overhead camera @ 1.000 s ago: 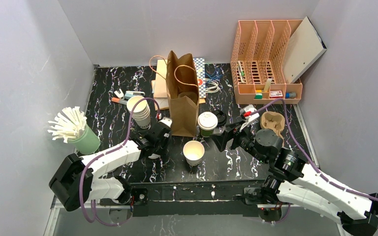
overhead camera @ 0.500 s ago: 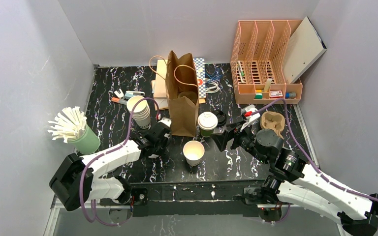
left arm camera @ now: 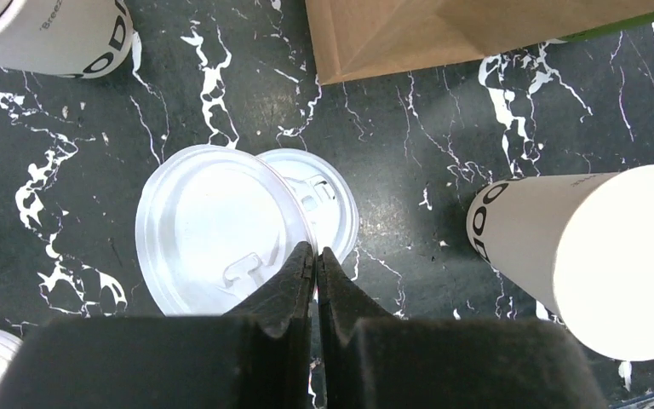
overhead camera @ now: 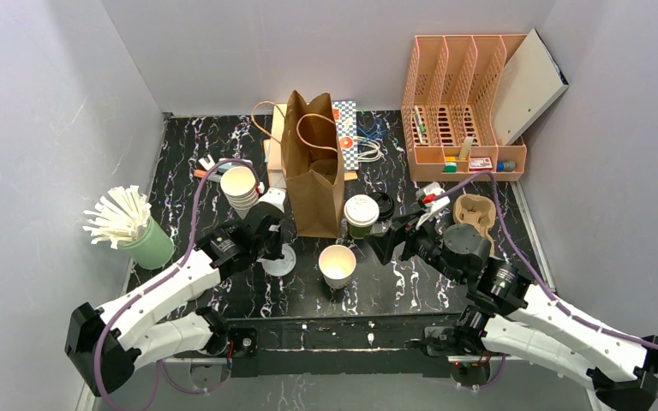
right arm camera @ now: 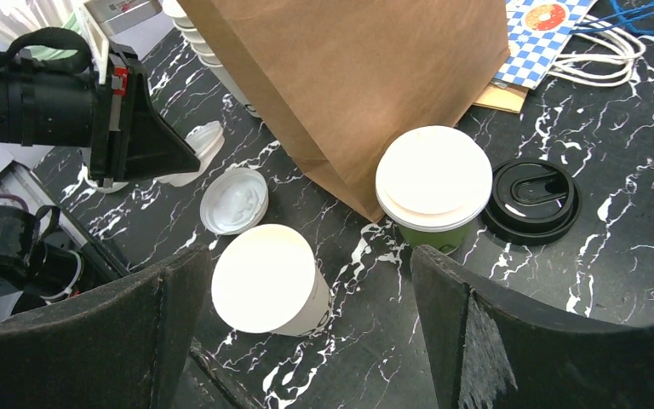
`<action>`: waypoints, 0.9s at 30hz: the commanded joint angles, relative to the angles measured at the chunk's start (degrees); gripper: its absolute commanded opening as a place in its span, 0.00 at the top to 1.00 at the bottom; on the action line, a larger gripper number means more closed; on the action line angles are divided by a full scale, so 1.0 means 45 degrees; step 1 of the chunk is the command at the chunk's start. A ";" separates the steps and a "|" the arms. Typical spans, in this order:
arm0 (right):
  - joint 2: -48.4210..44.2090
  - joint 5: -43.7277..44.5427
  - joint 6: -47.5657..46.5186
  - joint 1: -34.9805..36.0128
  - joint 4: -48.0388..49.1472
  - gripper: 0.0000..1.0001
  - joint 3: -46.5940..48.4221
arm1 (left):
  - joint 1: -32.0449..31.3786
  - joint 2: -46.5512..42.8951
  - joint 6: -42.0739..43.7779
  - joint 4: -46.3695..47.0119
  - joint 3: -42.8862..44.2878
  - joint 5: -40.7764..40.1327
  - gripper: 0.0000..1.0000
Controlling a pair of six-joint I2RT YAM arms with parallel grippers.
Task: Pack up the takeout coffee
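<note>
The white lid's far rim (left arm camera: 141,215) is free, so my left gripper should keep moving toward my open right gripper (overhead camera: 395,254) and let go once that gripper closes on the lid's rim.
The takeout coffee with green sides and a white sip lid (overhead camera: 361,214) (right arm camera: 434,183) stands by the front corner of the brown paper bag (overhead camera: 313,167) (right arm camera: 349,85). An open cream cup (overhead camera: 337,264) (right arm camera: 264,277) (left arm camera: 605,256) stands nearer, with no lid on it. My left gripper (overhead camera: 267,233) (left arm camera: 316,250) is shut on the rim of a white lid (left arm camera: 213,230) (right arm camera: 197,143), held above a second white lid (left arm camera: 328,196) (right arm camera: 234,200) (overhead camera: 280,260) lying on the table. My right gripper (overhead camera: 387,242) (right arm camera: 311,256) hangs open above the cream cup and the green cup, holding nothing.
A stack of lidless cream cups (overhead camera: 241,190) (left arm camera: 51,34) stands left of the bag. A loose black lid (overhead camera: 384,204) (right arm camera: 532,200) lies beside the green cup. A pulp cup carrier (overhead camera: 473,214), a green holder of straws (overhead camera: 133,227) and an orange desk organizer (overhead camera: 463,94) stand around.
My left gripper closed on the white lid and the arm rose, uncovering the second lid on the table. The bag shifted slightly left. The right arm stayed put.
</note>
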 commanded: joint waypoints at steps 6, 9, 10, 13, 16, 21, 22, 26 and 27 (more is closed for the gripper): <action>0.0774 -0.2136 -0.0184 0.0058 0.0725 0.04 0.0485 | -0.0069 -0.1164 -0.0367 -0.1514 0.1222 0.0199 1.00; 0.1082 -0.3635 -0.0299 0.0056 0.1140 0.02 0.0607 | -0.0069 -0.2285 -0.0749 -0.1268 0.1738 0.1133 1.00; 0.1150 -0.4340 -0.0344 0.0069 0.1407 0.02 0.0590 | -0.0069 -0.2610 -0.0858 -0.1128 0.1842 0.1501 1.00; 0.1439 -0.6152 -0.0288 0.0051 0.2325 0.02 0.0504 | -0.0059 -0.3372 -0.1479 -0.0461 0.2005 0.2730 1.00; 0.1939 -0.7489 -0.0083 0.0053 0.3122 0.02 0.0457 | -0.0068 -0.3981 -0.2504 0.0901 0.1707 0.4418 1.00; 0.2690 -0.8368 0.0431 0.0051 0.4195 0.02 0.0893 | -0.0068 -0.4757 -0.4591 0.4770 0.0713 0.6983 1.00; 0.2828 -0.8425 0.0644 0.0066 0.4433 0.02 0.0997 | -0.0061 -0.4833 -0.4992 0.5571 0.0464 0.7332 1.00; 0.3100 -0.8473 0.1281 0.0057 0.5266 0.02 0.1297 | -0.0069 -0.4857 -0.6578 0.8443 -0.0320 0.8231 1.00; 0.3106 -0.8338 0.1360 0.0054 0.5424 0.02 0.1308 | -0.0069 -0.4792 -0.6866 0.8914 -0.0467 0.8382 1.00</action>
